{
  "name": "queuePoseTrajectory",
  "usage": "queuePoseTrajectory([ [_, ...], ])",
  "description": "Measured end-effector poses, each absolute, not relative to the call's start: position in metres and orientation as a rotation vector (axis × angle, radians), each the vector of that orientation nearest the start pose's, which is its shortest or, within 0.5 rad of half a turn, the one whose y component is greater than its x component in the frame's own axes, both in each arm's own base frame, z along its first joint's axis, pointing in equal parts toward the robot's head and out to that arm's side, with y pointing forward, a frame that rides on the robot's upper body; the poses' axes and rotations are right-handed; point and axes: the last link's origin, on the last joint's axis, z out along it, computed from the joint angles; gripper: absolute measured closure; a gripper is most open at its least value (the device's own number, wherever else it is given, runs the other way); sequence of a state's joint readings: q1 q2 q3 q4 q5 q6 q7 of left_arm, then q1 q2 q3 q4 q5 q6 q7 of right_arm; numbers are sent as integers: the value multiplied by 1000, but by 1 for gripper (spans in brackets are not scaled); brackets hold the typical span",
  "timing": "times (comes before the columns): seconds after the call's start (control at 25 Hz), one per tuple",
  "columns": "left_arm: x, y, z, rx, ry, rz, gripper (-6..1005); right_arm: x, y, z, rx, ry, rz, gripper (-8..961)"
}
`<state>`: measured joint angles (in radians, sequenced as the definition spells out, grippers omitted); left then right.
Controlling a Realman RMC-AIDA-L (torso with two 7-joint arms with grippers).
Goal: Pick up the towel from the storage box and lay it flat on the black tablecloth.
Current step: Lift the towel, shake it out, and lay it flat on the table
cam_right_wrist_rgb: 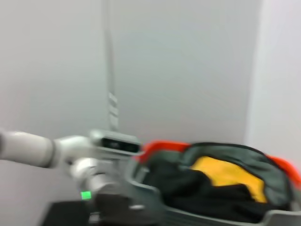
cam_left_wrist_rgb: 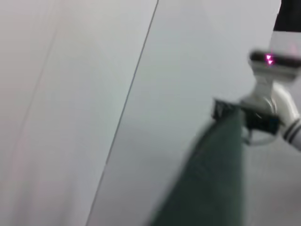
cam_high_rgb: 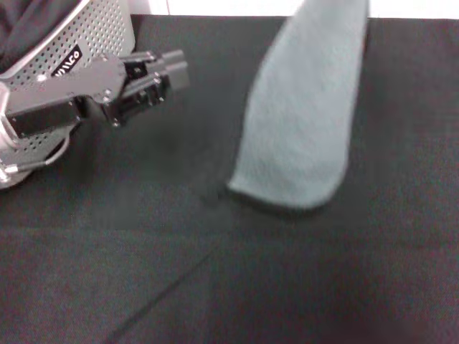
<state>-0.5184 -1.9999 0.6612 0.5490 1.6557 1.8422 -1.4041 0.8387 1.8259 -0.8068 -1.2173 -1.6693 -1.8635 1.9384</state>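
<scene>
The towel hanging narrow (cam_high_rgb: 305, 107) is held by my right gripper alone, so I should pull it back and bring my left gripper to its side edge (cam_high_rgb: 248, 118) before I lay it flat.
The grey-teal towel (cam_high_rgb: 301, 122) hangs lengthwise from above the head view's top edge, its lower end at or just over the black tablecloth (cam_high_rgb: 215, 287). My right gripper is outside the head view. The left wrist view shows my right gripper (cam_left_wrist_rgb: 235, 115) shut on the top edge of the towel (cam_left_wrist_rgb: 207, 179), which drapes down from it. My left gripper (cam_high_rgb: 168, 79) hovers over the cloth beside the perforated grey storage box (cam_high_rgb: 93, 29) at the far left, well apart from the towel. The right wrist view shows the storage box (cam_right_wrist_rgb: 150, 193) with clothes inside.
Black, yellow and grey-green garments (cam_right_wrist_rgb: 221, 174) fill the box. The white left arm (cam_right_wrist_rgb: 33, 148) with a green light reaches beside it. The tablecloth spreads wide in front of and to the right of the hanging towel.
</scene>
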Motion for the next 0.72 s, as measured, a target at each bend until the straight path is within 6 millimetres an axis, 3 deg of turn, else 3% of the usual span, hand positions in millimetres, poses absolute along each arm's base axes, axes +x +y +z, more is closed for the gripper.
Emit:
queuePoseTrajectory([
  [0.24, -238, 320, 62, -2591, -560, -1309, 758, 129, 356, 142, -2966, 27, 1062, 946],
  [0.48, -233, 324, 63, -2614, -558, -1310, 758, 134, 357, 128, -2905, 0, 1220, 946],
  [0.72, -231, 323, 58, -2628, -573, -1316, 757, 116, 378, 93, -2910, 8, 1098, 946],
])
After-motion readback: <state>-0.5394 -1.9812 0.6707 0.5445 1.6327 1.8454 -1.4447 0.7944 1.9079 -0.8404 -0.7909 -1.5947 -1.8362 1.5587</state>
